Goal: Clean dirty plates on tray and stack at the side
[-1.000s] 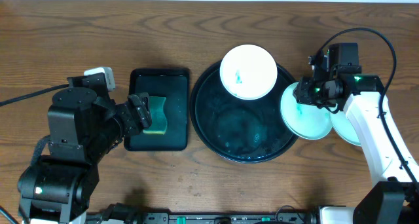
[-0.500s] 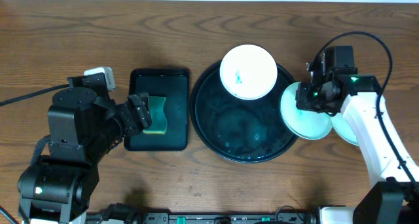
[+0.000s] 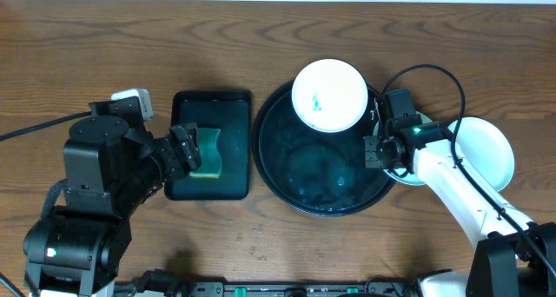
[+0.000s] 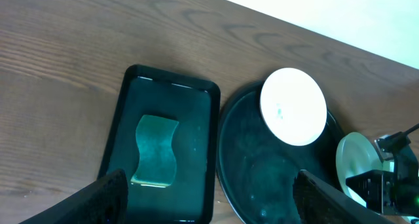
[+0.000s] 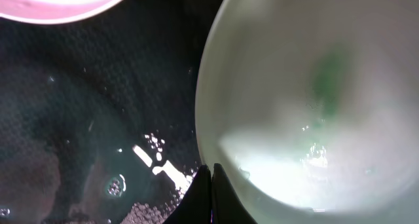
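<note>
Next, my right gripper lifts clear and takes hold of the plate's outer rim before wiping, because it is at the smeared plate's inner rim [image 5: 201, 145] and its arm covers the plate.
The round black tray [image 3: 300, 171] sits mid-table, wet. One white plate [image 3: 328, 95] rests on its far rim, with a small green mark. A second plate [image 5: 314, 106], smeared green, lies at the tray's right rim, mostly under my right arm in the overhead view. A third plate [image 3: 482, 154] lies on the wood to the right. My right gripper [image 3: 375, 151] hangs over the tray's right edge. Its fingertips are pressed together just left of the smeared plate's rim, with nothing between them. My left gripper [image 4: 209, 207] stands wide open above the rectangular tray, holding nothing.
A small rectangular black tray [image 3: 187, 188] left of the round tray holds a green sponge [image 3: 207, 152]. Bare wood-grain tabletop [image 3: 261, 36] lies behind and in front of both trays. The right arm's cable [image 3: 434, 71] loops above the plates.
My right gripper moved left from over the side plates to the tray's right rim, and its jaws closed. The plate on the right is now uncovered. The left arm stayed still.
</note>
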